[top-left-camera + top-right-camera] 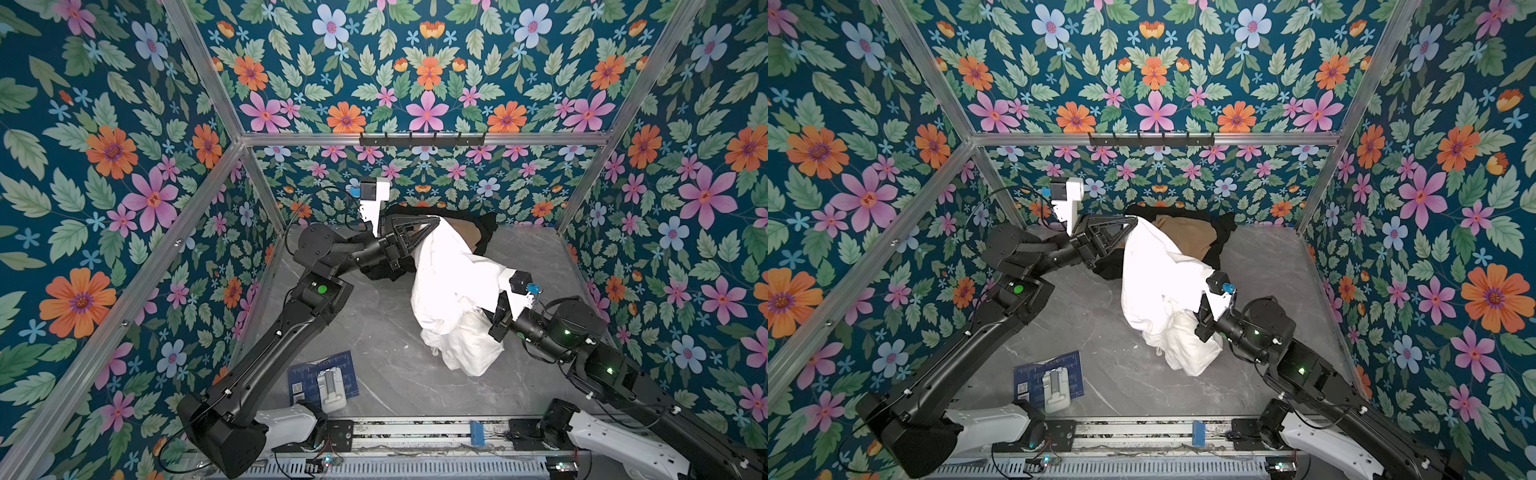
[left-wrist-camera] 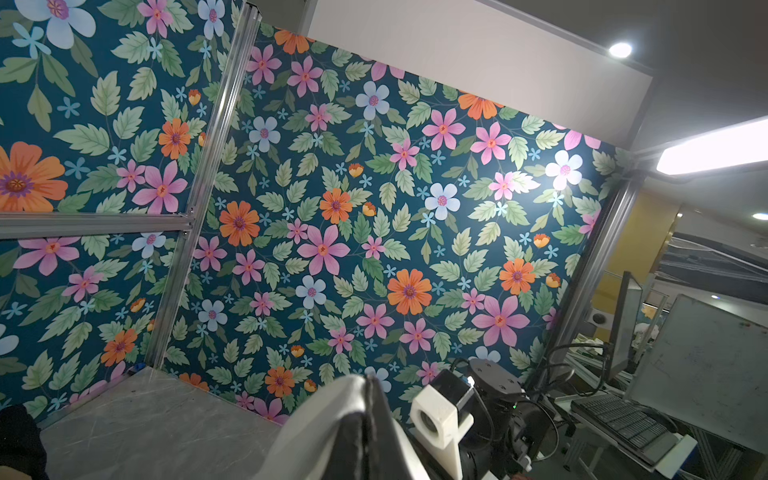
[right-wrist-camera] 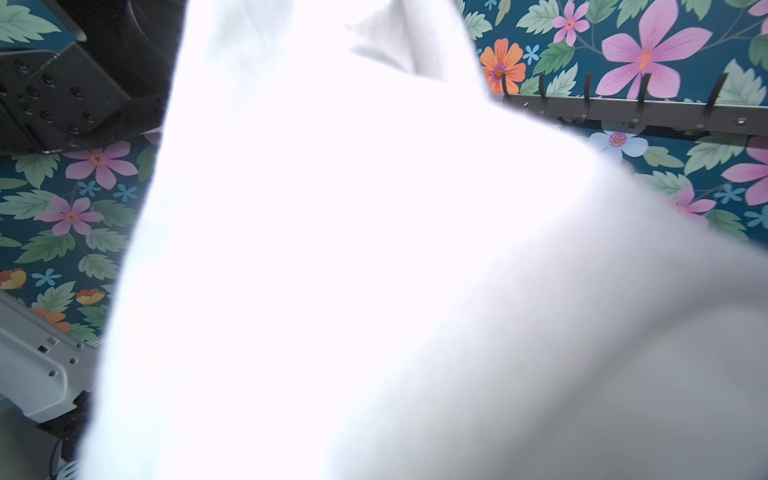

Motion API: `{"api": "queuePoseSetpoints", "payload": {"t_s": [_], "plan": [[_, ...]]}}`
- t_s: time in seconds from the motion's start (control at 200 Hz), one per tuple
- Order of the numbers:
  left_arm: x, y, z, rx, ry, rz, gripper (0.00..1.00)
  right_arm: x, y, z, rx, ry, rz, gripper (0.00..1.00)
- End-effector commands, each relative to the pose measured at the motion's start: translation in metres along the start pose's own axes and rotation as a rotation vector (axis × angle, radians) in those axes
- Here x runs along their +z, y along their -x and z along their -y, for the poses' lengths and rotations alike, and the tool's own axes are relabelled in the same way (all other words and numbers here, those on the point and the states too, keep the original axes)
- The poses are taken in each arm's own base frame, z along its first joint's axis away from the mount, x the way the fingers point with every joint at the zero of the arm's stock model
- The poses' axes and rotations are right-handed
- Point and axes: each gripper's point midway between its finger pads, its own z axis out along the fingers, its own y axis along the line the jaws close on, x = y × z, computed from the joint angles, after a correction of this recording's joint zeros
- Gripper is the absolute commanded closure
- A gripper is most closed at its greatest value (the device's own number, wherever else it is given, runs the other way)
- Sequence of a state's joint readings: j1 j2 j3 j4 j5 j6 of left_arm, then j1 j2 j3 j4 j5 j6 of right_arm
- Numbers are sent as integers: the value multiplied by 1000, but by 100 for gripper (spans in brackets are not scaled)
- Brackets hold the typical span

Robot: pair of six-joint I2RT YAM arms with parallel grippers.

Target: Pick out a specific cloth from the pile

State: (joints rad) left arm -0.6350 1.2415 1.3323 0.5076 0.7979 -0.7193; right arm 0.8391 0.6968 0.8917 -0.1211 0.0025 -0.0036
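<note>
My right gripper is holding the white cloth (image 1: 442, 280) free of the tan and black pile, so it should keep lowering it to the open grey table (image 1: 497, 388) and let go there.
The white cloth (image 1: 449, 266) hangs in a long wrinkled drape from my left gripper (image 1: 436, 220), which is shut on its upper end above the pile. Its lower folds rest on the grey table. In the left wrist view the jaws of the left gripper (image 2: 370, 386) are pressed together with the cloth (image 2: 316, 419) bulging beside them. My right gripper (image 1: 490, 316) is buried in the cloth's middle folds, which bunch around it; its fingers are hidden. The cloth (image 3: 332, 249) fills the right wrist view. The pile (image 1: 1187, 237), tan and black fabric, lies at the back wall.
A blue card with a white device (image 1: 328, 382) lies on the table's front left. A black hook rail (image 1: 422, 139) runs along the back wall. Floral walls with aluminium posts close in three sides. A metal rail (image 1: 415, 432) carries both arm bases at the front.
</note>
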Motion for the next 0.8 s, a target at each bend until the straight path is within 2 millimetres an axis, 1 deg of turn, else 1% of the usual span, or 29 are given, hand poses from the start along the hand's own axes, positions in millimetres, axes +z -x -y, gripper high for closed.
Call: {"api": "queuePoseSetpoints", "payload": {"t_s": [0.0, 0.055, 0.1, 0.17, 0.24, 0.31, 0.435, 0.605, 0.795], "plan": [[2, -6, 2, 6, 6, -3, 100, -13, 4, 6, 13, -33, -1, 100], [3, -15, 0, -10, 15, -16, 100, -19, 7, 7, 15, -44, 10, 100], [2, -23, -3, -24, 26, -25, 100, -23, 5, 9, 17, -52, 6, 100], [-1, -37, -10, -53, 48, -45, 100, -26, 0, 11, 25, -66, -2, 100], [-6, -54, -20, -86, 82, -75, 100, -27, -10, 14, 35, -80, -13, 100], [-12, -73, -30, -123, 116, -102, 100, -27, -23, 16, 55, -90, -33, 100], [-21, -104, -42, -193, 153, -149, 100, -25, -49, 19, 100, -110, -57, 100], [-38, -152, -61, -264, 228, -235, 100, -16, -88, 21, 155, -122, -112, 100], [-54, -193, -76, -313, 286, -314, 100, -12, -125, 25, 200, -147, -160, 100]]}}
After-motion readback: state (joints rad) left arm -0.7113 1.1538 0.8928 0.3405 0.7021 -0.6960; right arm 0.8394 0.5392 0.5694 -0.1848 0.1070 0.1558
